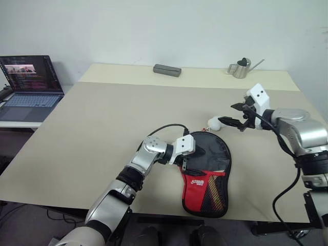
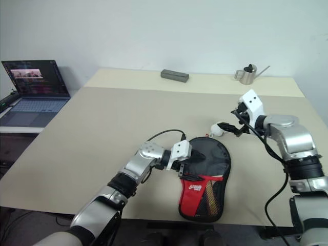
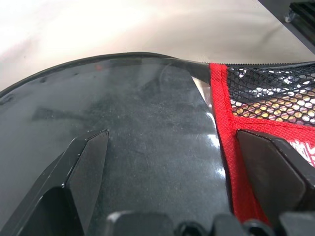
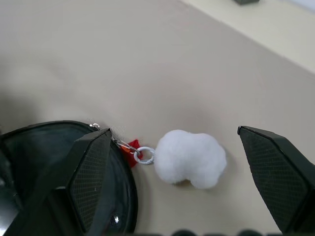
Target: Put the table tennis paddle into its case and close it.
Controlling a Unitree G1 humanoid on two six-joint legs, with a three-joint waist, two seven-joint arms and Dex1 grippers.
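I expect the white pom-pom (image 1: 214, 123) to drag a zipper closed along the case's rim when I pull it, because a ring and metal clip (image 4: 136, 151) connect it there.
The case (image 1: 212, 164) lies flat near the table's front edge, black head away from me, red mesh-pocket end (image 1: 205, 195) toward me. A tan strip (image 1: 218, 192) shows through the mesh, seemingly the table tennis paddle's handle; its head is hidden. My left gripper (image 1: 193, 160) is open at the case's left edge, its fingers (image 3: 83, 172) spread over the black face (image 3: 147, 128). The white pom-pom (image 4: 189, 158) hangs by a ring from the case's far rim. My right gripper (image 1: 233, 115) hovers open just above and to the right of the pom-pom (image 1: 213, 123), which sits between its fingers (image 4: 275, 182) in the right wrist view.
An open laptop (image 1: 31, 82) sits on a side table at the far left. A grey box (image 1: 167, 70) and a small metal watering can (image 1: 241, 68) stand at the back of the beige table (image 1: 102, 123). The table's front edge runs just below the case.
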